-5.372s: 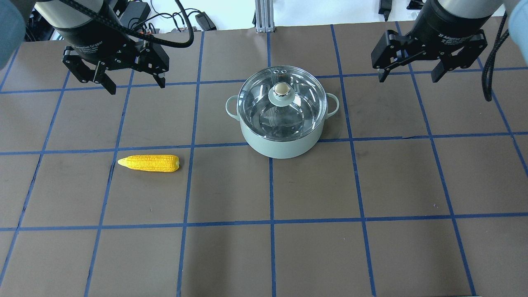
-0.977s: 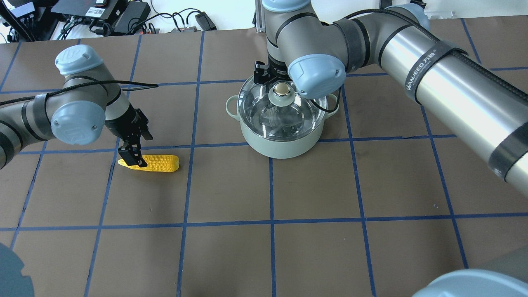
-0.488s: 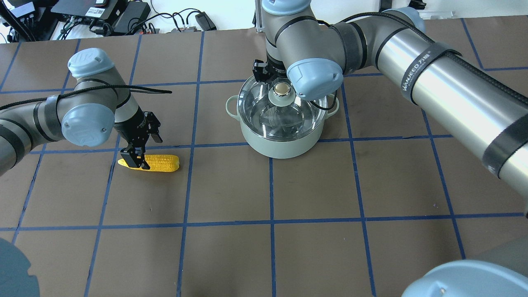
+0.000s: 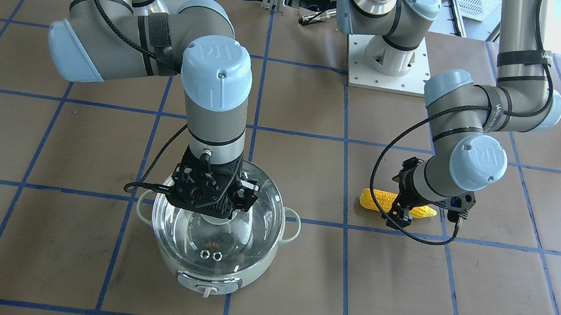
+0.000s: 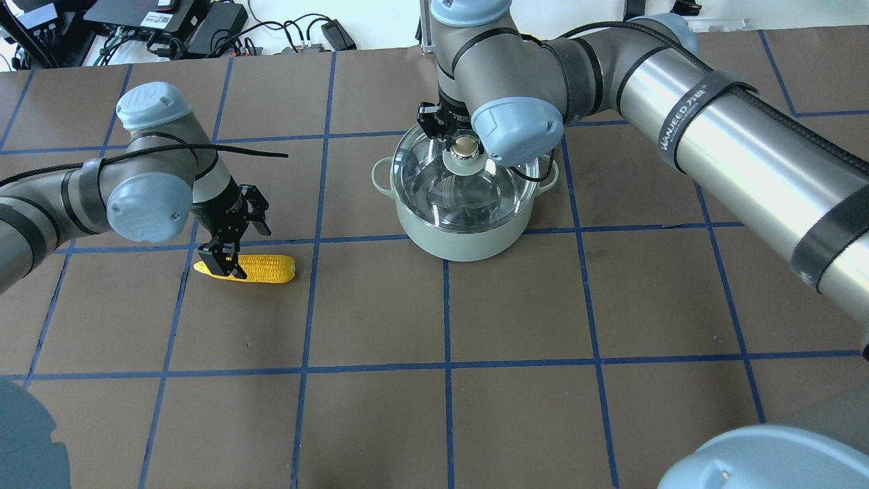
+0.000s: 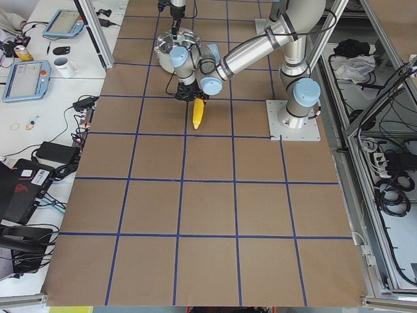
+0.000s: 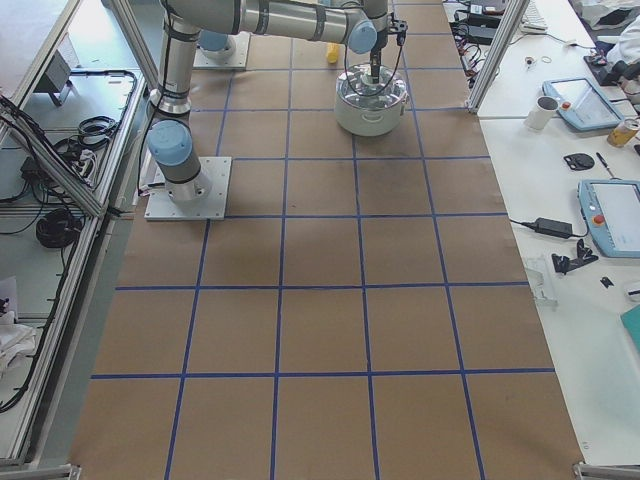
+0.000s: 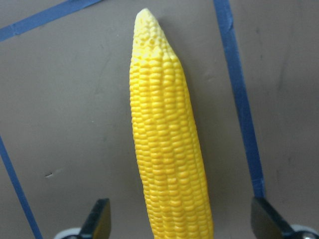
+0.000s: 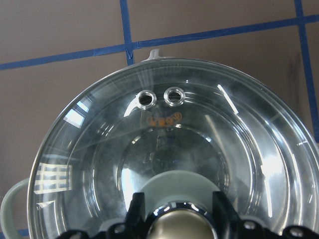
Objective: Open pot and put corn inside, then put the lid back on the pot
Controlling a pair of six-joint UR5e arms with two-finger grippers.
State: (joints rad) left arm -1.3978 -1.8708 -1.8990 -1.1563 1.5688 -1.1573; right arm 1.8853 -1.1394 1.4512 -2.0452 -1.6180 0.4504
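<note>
My gripper will uncover an empty pot when it lifts the clear glass lid away, because only the pot's shiny metal bottom shows through the lid.
The pale mint-green pot stands at the table's middle back, with the clear glass lid sitting on it. My right gripper is down over the lid's knob. In the right wrist view its fingers stand on either side of the knob, closed on it. The yellow corn lies flat on the table to the left. My left gripper is open over the corn's thick half. In the left wrist view the fingers straddle the cob without touching it.
The brown table carries a blue tape grid. Cables and power bricks lie beyond its back edge. The arm's white base plate is bolted down behind the corn. Tablets and a cup sit on side desks.
Both arms came in from the back. In the last second the left gripper came down over the corn and the right gripper sank lower around the lid's knob. Lid and corn have not moved.
</note>
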